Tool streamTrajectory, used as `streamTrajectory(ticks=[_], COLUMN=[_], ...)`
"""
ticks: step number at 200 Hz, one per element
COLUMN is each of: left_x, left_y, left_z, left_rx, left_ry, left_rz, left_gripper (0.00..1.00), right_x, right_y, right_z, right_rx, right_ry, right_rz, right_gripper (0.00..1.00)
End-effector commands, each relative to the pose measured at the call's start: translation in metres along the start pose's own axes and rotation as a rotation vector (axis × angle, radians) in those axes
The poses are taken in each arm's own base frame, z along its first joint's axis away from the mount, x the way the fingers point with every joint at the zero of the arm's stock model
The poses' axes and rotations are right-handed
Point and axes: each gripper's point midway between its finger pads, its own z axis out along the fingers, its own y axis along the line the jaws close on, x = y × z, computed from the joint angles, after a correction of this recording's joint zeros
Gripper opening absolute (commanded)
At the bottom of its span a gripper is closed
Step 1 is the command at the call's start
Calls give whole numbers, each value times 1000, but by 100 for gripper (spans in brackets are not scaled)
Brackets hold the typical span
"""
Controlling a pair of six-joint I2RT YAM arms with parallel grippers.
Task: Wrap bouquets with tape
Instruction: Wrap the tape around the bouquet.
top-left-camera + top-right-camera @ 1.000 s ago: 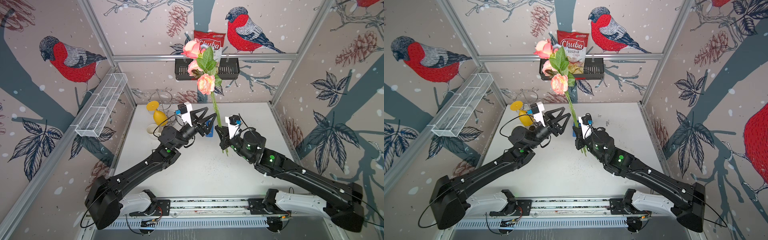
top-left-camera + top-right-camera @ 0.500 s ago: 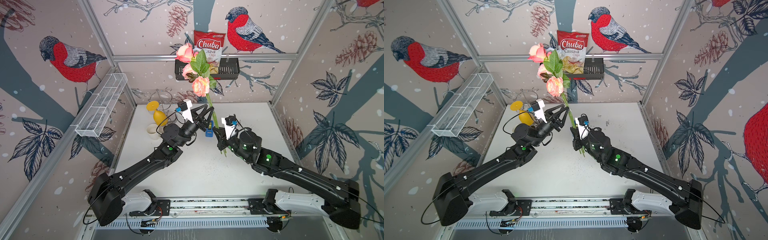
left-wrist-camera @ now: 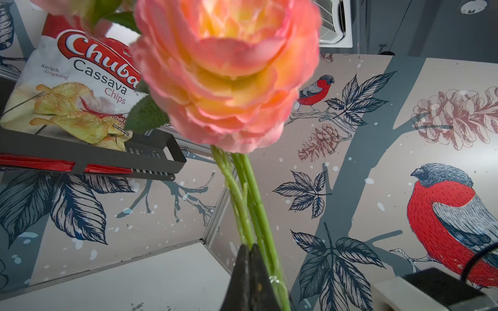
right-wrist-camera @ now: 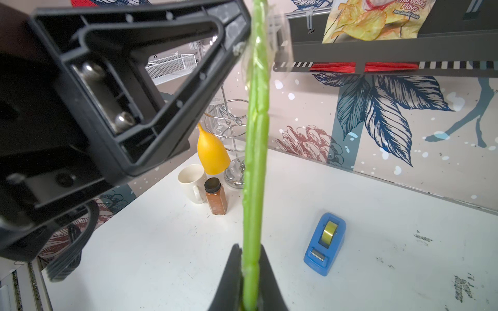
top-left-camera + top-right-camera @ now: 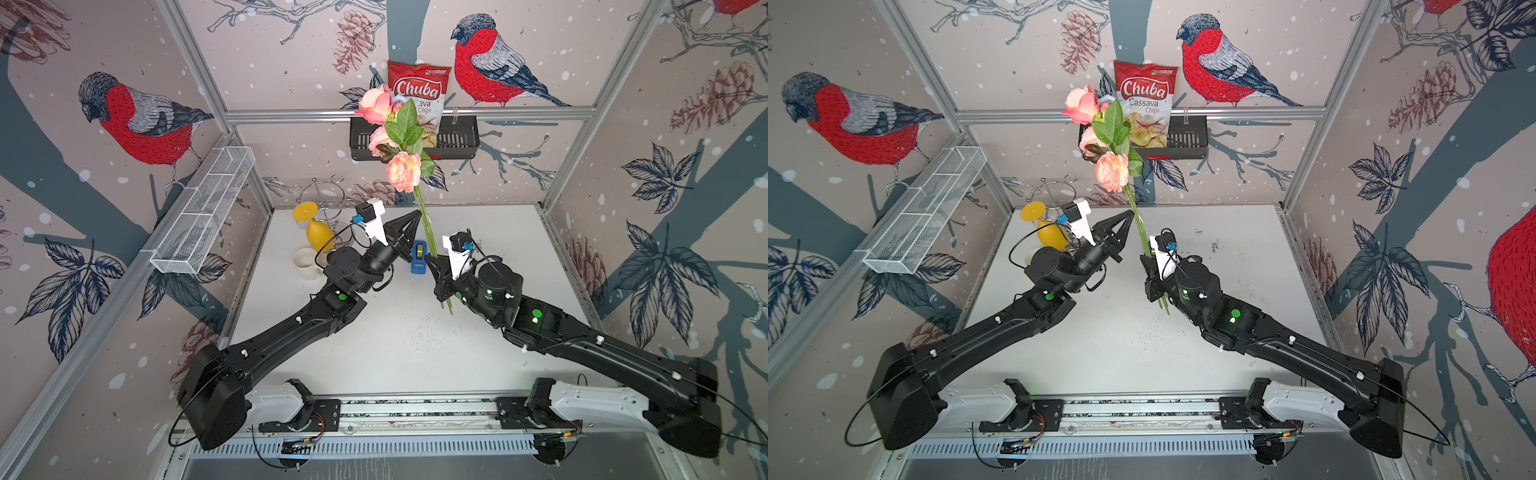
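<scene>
My left gripper is closed next to the taped stems point(image 5: 424, 213), so it should move back, open and shut around the stems point(image 5: 427, 226) before my right gripper lets them go.
The bouquet point(image 5: 401, 170) of pink-peach roses and green leaves stands upright above the table in both top views, and its lowest rose point(image 3: 226, 80) fills the left wrist view. My right gripper point(image 5: 432, 262) is shut on the lower stems point(image 4: 254, 161). Higher up, my left gripper point(image 5: 417, 214) is shut, its tips touching the stems point(image 3: 250, 204) from the side where a clear tape strip point(image 4: 256, 53) wraps them. I cannot tell if tape is pinched between the tips. The tape roll sits in its blue dispenser point(image 4: 324, 243) on the table behind the stems.
At the back left stand a white mug point(image 5: 305, 262), a yellow goblet point(image 5: 318, 232), a chrome wire stand point(image 5: 328, 195) and a brown spice jar point(image 4: 215, 196). A black wall basket point(image 5: 457, 143) holds a chips bag. A wire mesh shelf point(image 5: 203, 212) hangs on the left wall.
My left gripper has gone from wide open to shut beside the stems. The bouquet and the right arm holding it have shifted a little to the left.
</scene>
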Motion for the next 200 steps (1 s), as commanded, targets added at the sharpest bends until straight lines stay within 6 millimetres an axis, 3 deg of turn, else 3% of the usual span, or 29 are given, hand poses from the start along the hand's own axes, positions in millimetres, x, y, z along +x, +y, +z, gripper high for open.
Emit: streamTrajectory(ticks=[1,52,101,151,200], left_x=[-12,-10,-14,-20,-15], left_y=[-2,31,39,20,-10], left_z=[-4,-13,-17,-30,-18], left_rx=[2,-147,-158,-74,43], left_ry=[-50,-96,-115,-114,-85], left_rz=[9,-21,-25,-87,-144], left_gripper=[0,0,0,0,0], right_x=[-14,-26,-26,-11,-2], right_y=[0,9,5,-30,-25], right_z=[-4,-16,-17,7,29], right_rx=[0,-72,-52,172,174], right_ry=[-49,-105,-110,-30,17], right_rz=[17,81,102,117,101], right_gripper=[0,0,0,0,0])
